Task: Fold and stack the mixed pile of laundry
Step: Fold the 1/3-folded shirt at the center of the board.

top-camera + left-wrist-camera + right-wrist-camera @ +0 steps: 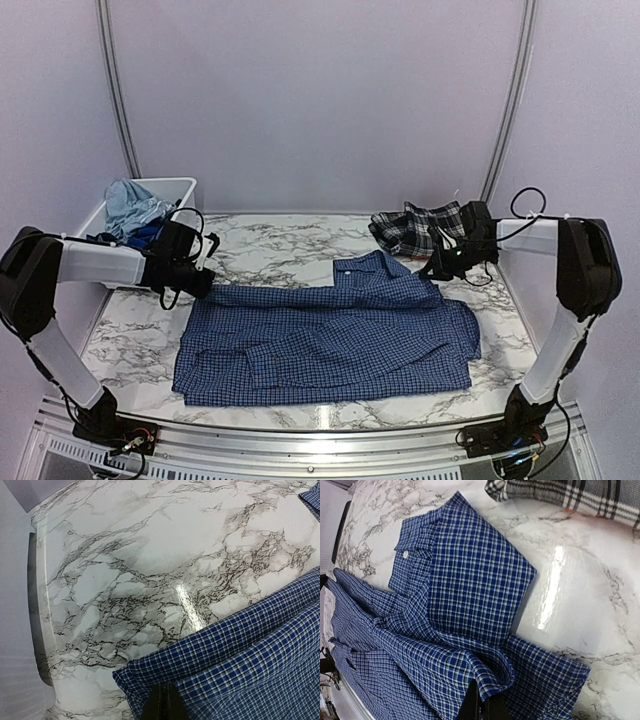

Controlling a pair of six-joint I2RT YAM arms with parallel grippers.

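Note:
A curled fold (492, 675) is in my right gripper above the shirt's lower layer, so next I lay it down, open both grippers, then take the lower layer's edge (557, 662).
The navy small-check shirt (330, 335) lies spread across the middle of the marble table. My left gripper (205, 285) is shut on the shirt's far left corner (240, 650); its dark fingertips (164, 702) meet on the cloth. My right gripper (437, 268) is shut on a raised fold at the shirt's far right edge (470, 580). That fold curls over its fingertips (487, 700). The black-and-white plaid piece (415, 228) lies bunched at the back right and also shows in the right wrist view (570, 495). A light blue T-shirt (135, 205) and a royal blue garment (140, 237) sit in the bin.
A white plastic bin (170, 184) stands at the back left corner, just behind my left arm. Bare marble table (290, 245) shows behind the shirt, and the table's left edge (37, 630) is close to the left gripper.

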